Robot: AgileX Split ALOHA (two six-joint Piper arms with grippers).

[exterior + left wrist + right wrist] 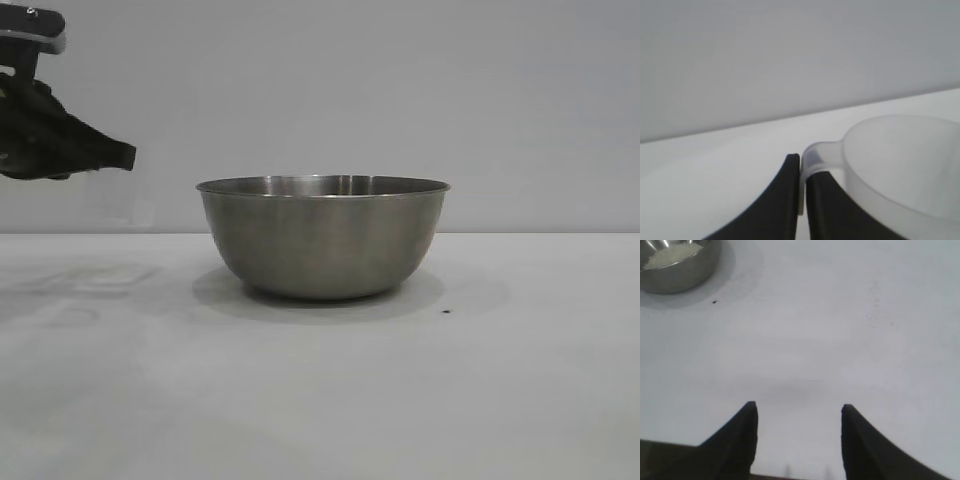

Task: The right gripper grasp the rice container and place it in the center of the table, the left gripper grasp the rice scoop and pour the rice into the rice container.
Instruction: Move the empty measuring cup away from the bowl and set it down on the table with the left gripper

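I should keep lowering the rice scoop (126,200) with my left gripper until the scoop's base sits flat, then let go. The scoop is upright over clear table (128,281) next to the rice container.
The rice container (322,240), a large steel bowl, stands upright in the middle of the table (320,400). In the right wrist view the rice container (685,275) holds white rice (672,255). My left gripper (118,156) hangs high at the left, well above the table and to the left of the bowl. In its wrist view the left gripper (801,162) is shut on the handle of the translucent rice scoop (900,160), whose cup sticks out beside the fingers. I cannot tell what is in the scoop. My right gripper (799,410) stands open and empty over bare table, far from the bowl.
A tiny dark speck (445,311) lies on the table just right of the bowl, and the speck (714,302) shows again in the right wrist view. A plain grey wall (400,100) stands behind the table.
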